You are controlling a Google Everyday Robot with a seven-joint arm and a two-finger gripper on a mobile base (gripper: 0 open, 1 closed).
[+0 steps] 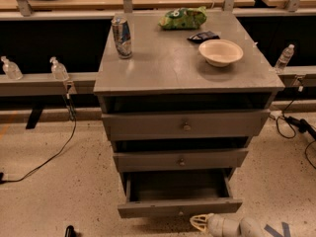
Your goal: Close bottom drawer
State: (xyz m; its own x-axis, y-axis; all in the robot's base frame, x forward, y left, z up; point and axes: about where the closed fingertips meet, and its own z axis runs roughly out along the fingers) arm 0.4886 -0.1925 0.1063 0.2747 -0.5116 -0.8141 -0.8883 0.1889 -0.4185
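Note:
The lower edge of the bottom drawer is next to my lowered fingers, so next I raise them to the front panel (202,207) before I push the drawer in.
The bottom drawer (178,207) is the lowest and narrowest of three grey drawers in the cabinet (185,68). It stands pulled out, its empty inside showing, with a small round knob on its low front panel. My gripper (197,222), pale with a whitish wrist, is at the bottom edge of the camera view, just below and slightly right of the drawer's front panel, close to its lower edge.
The top drawer (186,126) and middle drawer (180,160) sit above. On the cabinet top: a can (122,36), a green bag (182,18), a dark packet (203,36), a white bowl (220,52). Cables (47,157) and bottles (58,69) lie alongside.

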